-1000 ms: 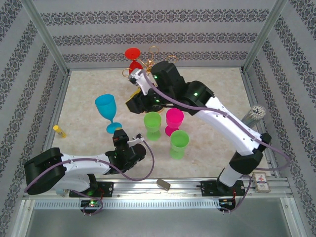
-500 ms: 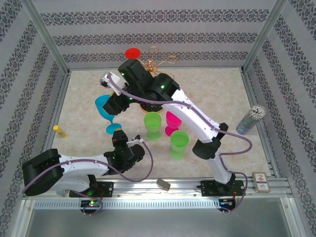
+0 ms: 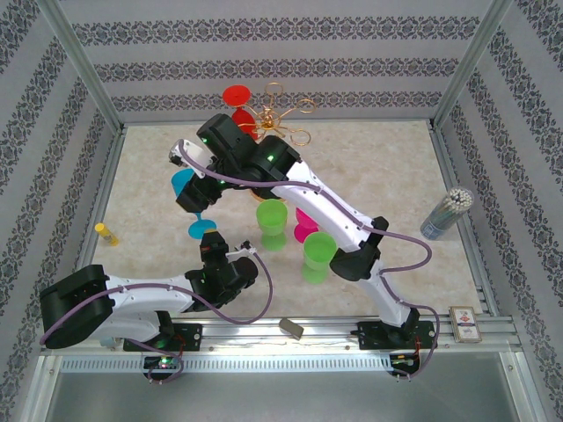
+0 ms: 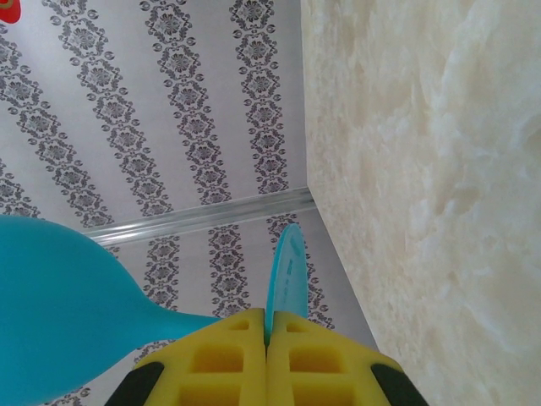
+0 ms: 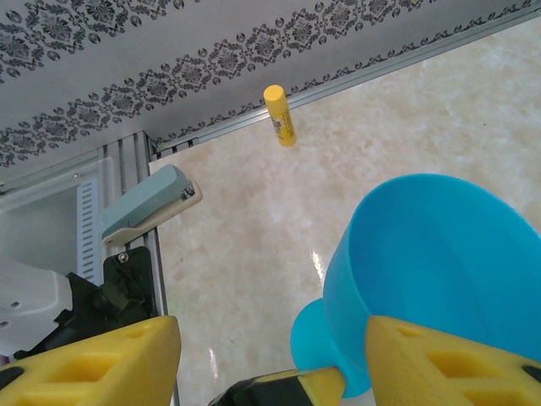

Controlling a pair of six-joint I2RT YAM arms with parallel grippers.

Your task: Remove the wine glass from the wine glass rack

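One finger is over the blue wine glass's opening (image 5: 439,254) and the other is outside its rim, so my right gripper should keep going forward and close on that rim (image 5: 353,275).
A blue wine glass (image 3: 183,183) hangs tilted over the left of the table. My left gripper (image 3: 214,247) is shut on the rim of its round foot (image 4: 284,269), and the bowl (image 4: 59,309) bulges out to the left. My right gripper (image 3: 193,195) has reached over to the bowl (image 5: 439,262) and stands open. The bowl lies beside its right finger (image 5: 461,364), far from the left finger (image 5: 93,364). The gold wine glass rack (image 3: 283,111) stands at the back wall with a red wine glass (image 3: 236,95) on its left arm.
Two green cups (image 3: 272,221) (image 3: 318,255) and a pink glass (image 3: 310,224) stand mid-table under the right arm. A yellow glue stick (image 3: 106,233) stands by the left wall. A stapler (image 5: 144,207) rests near the front rail. A tin of sticks (image 3: 444,211) stands at the right.
My right arm has swung left from the table's middle over to the blue glass, and its jaws have opened wider. The left gripper and the blue glass have stayed put.
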